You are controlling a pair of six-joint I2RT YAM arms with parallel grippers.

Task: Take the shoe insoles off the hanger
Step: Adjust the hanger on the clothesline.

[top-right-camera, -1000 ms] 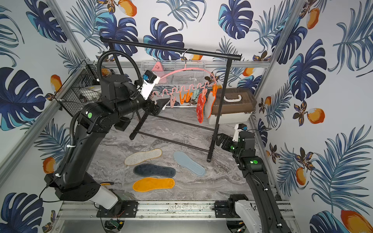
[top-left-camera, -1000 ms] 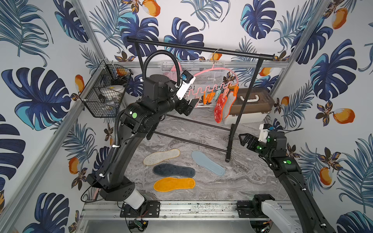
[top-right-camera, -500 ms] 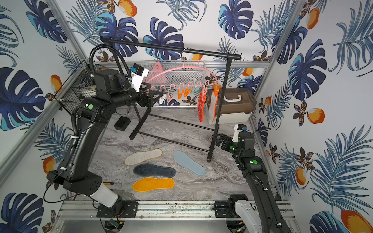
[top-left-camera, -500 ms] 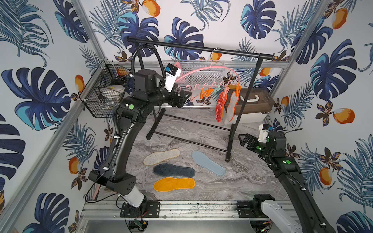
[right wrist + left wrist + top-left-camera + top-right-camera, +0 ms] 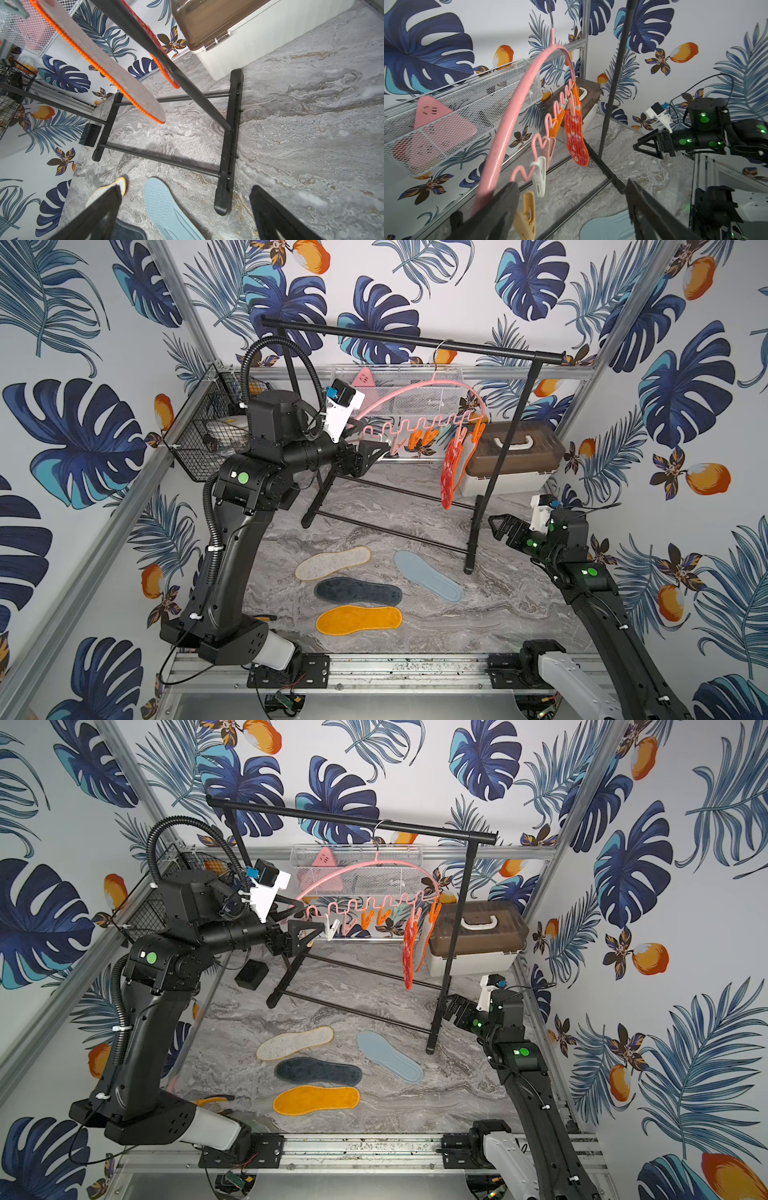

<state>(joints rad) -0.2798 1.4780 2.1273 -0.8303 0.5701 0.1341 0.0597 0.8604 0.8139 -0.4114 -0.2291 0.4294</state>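
Next, my left gripper backs off, because the pink arch [image 5: 488, 180] is outside its open fingers. It then needs to line its fingers up around the arch's lower end [image 5: 363, 409] and grip the hanger there.
The pink hanger [image 5: 415, 391] hooks onto the black rail, and in both top views two red-orange mesh shoe insoles [image 5: 451, 472] [image 5: 409, 957] hang clipped at its right end. On the table lie a cream [image 5: 332, 563], a navy [image 5: 357, 591], an orange [image 5: 359, 619] and a light blue insole [image 5: 428, 576]. My left gripper [image 5: 376, 450] [image 5: 571, 185] is open at the hanger's left end. One finger is beside the pink arch [image 5: 517, 99] and a yellow clip [image 5: 527, 214]. My right gripper [image 5: 496, 526] [image 5: 185, 189] is open and low near the rail's right foot, holding nothing.
The black garment rail [image 5: 407, 337] stands across the back half of the table. A brown-lidded white box [image 5: 511, 456] sits behind its right post. A black wire basket [image 5: 203, 435] hangs on the left wall, a white mesh shelf [image 5: 415, 381] on the back wall. A small black block [image 5: 251, 973] lies near the rail's left foot.
My left arm drew back to the left; its gripper is now at the hanger's left end, jaws open. The right arm and the insoles on the table have not moved, but the hanging insoles have swung and turned.
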